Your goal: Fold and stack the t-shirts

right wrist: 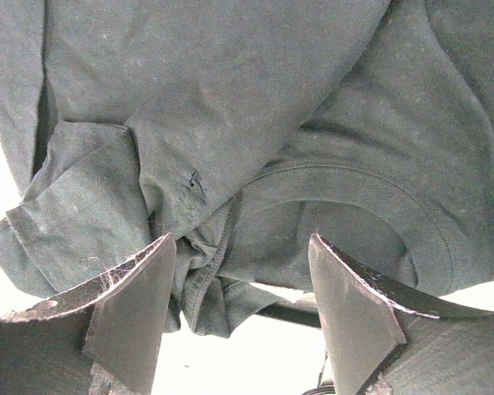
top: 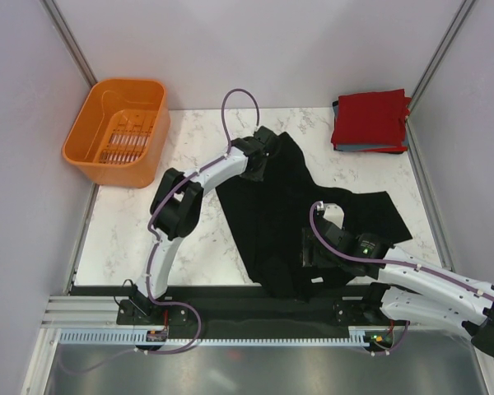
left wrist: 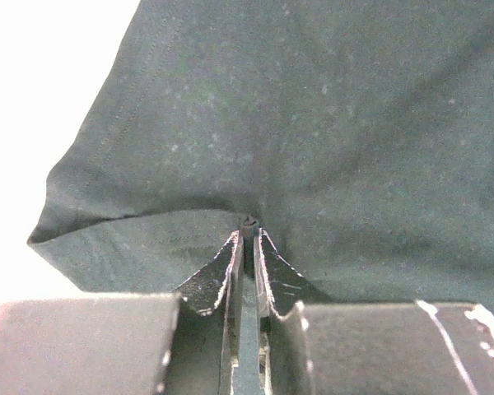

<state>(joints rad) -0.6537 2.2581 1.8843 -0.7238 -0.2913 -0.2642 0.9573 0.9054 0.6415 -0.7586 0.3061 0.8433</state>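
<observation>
Loose folds (right wrist: 199, 262) lie limp next to the t-shirt's collar. So the black t-shirt (top: 286, 196) will drop open into a wide sheet when I lift it and spread it.
The large black t-shirt (top: 272, 222) lies rumpled and unfolded across the middle of the table. My left gripper (top: 262, 160) is at its far edge, shut on a pinch of the black cloth (left wrist: 313, 123) right at the fingertips (left wrist: 249, 226). My right gripper (top: 309, 247) is over the near part of the shirt, open, with the bunched collar area (right wrist: 370, 197) and crumpled folds (right wrist: 206, 280) between its spread fingers. A folded red t-shirt (top: 370, 117) lies on a folded grey-blue one (top: 370, 149) at the far right corner.
An orange plastic basket (top: 119, 132) stands at the far left corner. Grey walls enclose the marble table (top: 148, 239) on three sides. The near hem of the black shirt hangs over the table's front edge by the arm bases.
</observation>
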